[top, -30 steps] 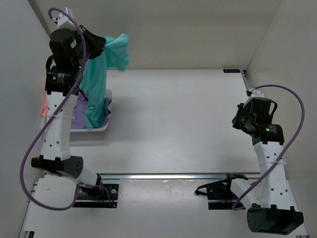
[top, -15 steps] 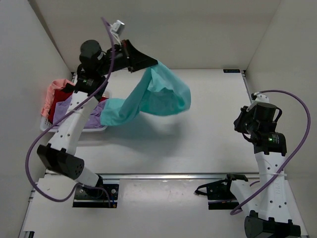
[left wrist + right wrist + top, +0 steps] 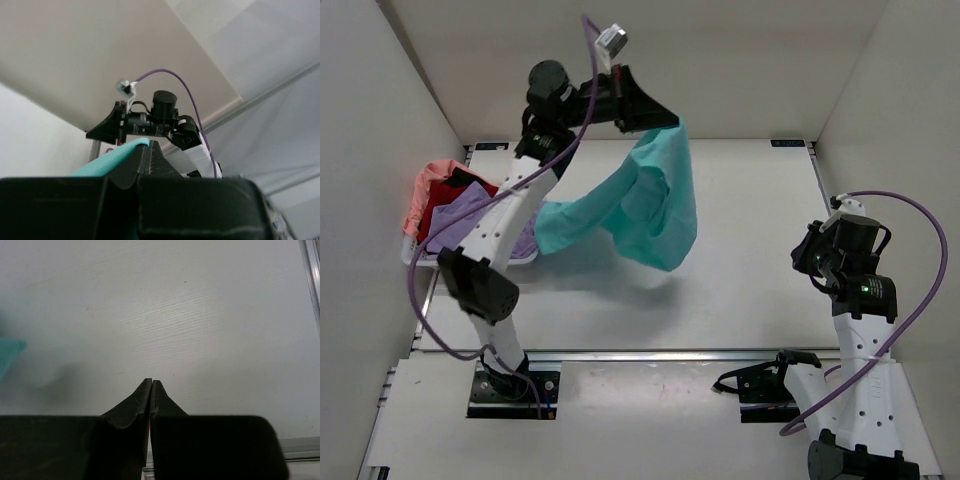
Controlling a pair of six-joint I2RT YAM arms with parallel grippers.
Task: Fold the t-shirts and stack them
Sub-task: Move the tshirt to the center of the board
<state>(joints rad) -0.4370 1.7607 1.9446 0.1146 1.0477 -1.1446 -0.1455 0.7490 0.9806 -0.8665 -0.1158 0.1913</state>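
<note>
The teal t-shirt (image 3: 648,205) hangs bunched up from only my left gripper, so next I set it over the table's middle (image 3: 712,255), then stretch it with both grippers before folding.
My left gripper (image 3: 672,121) is shut on the teal t-shirt (image 3: 645,200) and holds it high near the back wall. The shirt hangs in the air over the table's middle, one end trailing left toward the basket. In the left wrist view the teal cloth (image 3: 112,157) is pinched beside the closed left gripper (image 3: 148,143). The lavender (image 3: 460,218), dark red (image 3: 460,190) and salmon pink (image 3: 428,182) t-shirts lie in the white basket (image 3: 510,260) at the left. My right gripper (image 3: 151,382) is shut and empty above bare table at the right; the arm shows in the top view (image 3: 840,255).
White walls close the table on the left, back and right. A metal rail (image 3: 670,352) runs along the near edge by the arm bases. A corner of the teal cloth (image 3: 9,355) shows at the left edge of the right wrist view.
My left arm has swung right from above the basket, carrying the teal t-shirt out over the table's middle. The right arm has shifted only slightly.
</note>
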